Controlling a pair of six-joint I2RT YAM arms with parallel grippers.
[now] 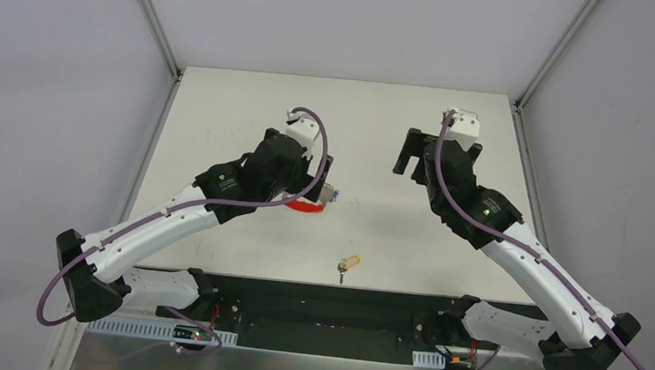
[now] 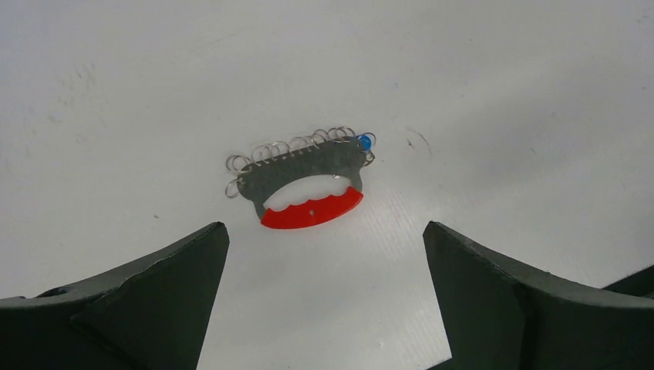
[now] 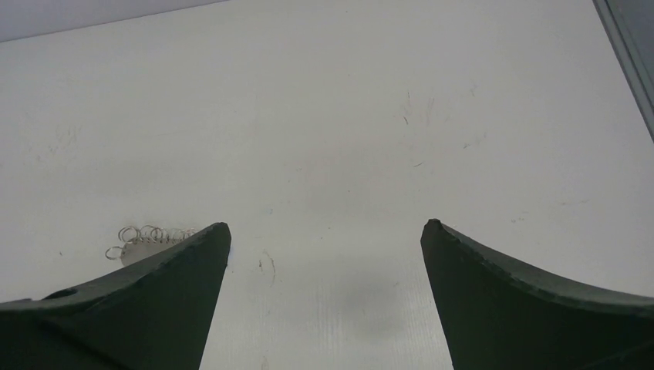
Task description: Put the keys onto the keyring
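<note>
My open left gripper keeps moving down, as the grey plate's end [image 2: 248, 183] opposite the blue tag lies free under it, until the fingers are on both sides of that end.
The keyring [image 2: 312, 210] lies flat on the white table: a red crescent strap, a grey plate, a row of silver rings and a small blue tag [image 2: 364, 141]. In the top view its red strap [image 1: 305, 205] shows just under my left gripper [image 1: 322, 187]. In the left wrist view my left gripper [image 2: 324, 225] is open and empty, above the keyring, with the strap just beyond its fingertips. The key [image 1: 348, 266], silver with a yellow loop head, lies alone near the table's front edge. My right gripper [image 1: 411, 156] is open and empty, and its wrist view [image 3: 327, 225] shows bare table between its fingertips.
The silver rings [image 3: 146, 235] of the keyring show at the left of the right wrist view, partly behind the left finger. The white table [image 1: 356, 117] has metal frame posts at its back corners. A black rail [image 1: 332, 305] runs along the front edge between the arm bases.
</note>
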